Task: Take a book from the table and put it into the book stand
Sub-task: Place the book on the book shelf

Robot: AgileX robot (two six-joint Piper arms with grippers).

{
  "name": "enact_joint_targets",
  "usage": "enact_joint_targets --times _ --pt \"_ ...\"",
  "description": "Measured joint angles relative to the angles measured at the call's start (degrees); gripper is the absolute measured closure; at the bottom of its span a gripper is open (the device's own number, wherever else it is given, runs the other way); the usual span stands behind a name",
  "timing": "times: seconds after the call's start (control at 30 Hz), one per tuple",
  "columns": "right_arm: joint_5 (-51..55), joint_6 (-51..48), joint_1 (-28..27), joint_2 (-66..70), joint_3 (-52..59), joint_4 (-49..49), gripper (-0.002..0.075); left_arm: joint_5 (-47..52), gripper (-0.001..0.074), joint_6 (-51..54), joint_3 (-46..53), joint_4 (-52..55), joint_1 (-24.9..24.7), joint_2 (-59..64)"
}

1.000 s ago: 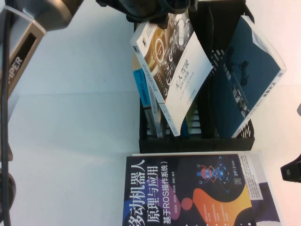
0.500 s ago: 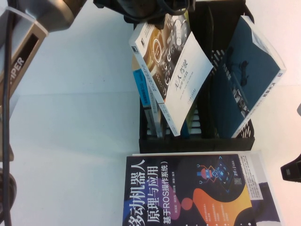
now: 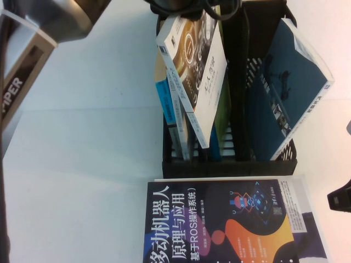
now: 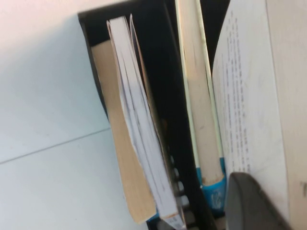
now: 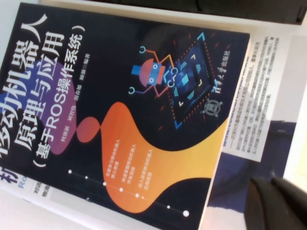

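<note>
The white book is at a slant over the blue-spined books (image 3: 185,97), so the robot's left gripper should move it to the gap (image 3: 233,107) by the middle divider and set it upright.
The book (image 3: 194,71), white with a black-gold circuit graphic, is held tilted above the left slots of the black book stand (image 3: 230,164), its lower corner not yet down in a slot. My left gripper (image 3: 184,6) is at the far end of the stand, shut on the book's upper edge. In the left wrist view one of its fingers (image 4: 254,203) presses on the book's white face (image 4: 254,96). My right gripper (image 3: 340,198) hangs at the right edge of the table (image 3: 82,137). It is shut and empty, beside the dark navy book.
Blue-spined books (image 3: 167,104) stand in the leftmost slots, also in the left wrist view (image 4: 204,120). A dark blue book (image 3: 288,87) leans in the right slot. A dark navy book (image 3: 230,224) with orange shapes lies flat before the stand, and fills the right wrist view (image 5: 120,110).
The left gripper has moved right and swung the book's top toward the stand's middle. The book now hangs steeper and looks narrower above the stand. The right arm has not moved.
</note>
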Motion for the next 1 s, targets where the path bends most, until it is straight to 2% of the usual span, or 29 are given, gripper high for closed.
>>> enact_joint_targets --times 0.43,0.67,0.83,1.0 --pt "0.62 0.1 0.0 0.0 0.0 0.0 0.0729 -0.12 0.0636 -0.61 0.0 0.52 -0.45 0.0" --pt "0.79 0.12 0.0 0.0 0.0 0.0 0.0729 -4.43 0.0636 0.56 0.0 0.78 -0.45 2.95" --pt "1.01 0.12 0.0 0.0 0.0 0.0 0.0729 -8.27 0.0636 0.78 0.0 -0.15 1.46 5.79" --pt "1.23 0.12 0.0 0.0 0.0 0.0 0.0729 -12.41 0.0636 0.86 0.0 -6.55 6.05 8.34"
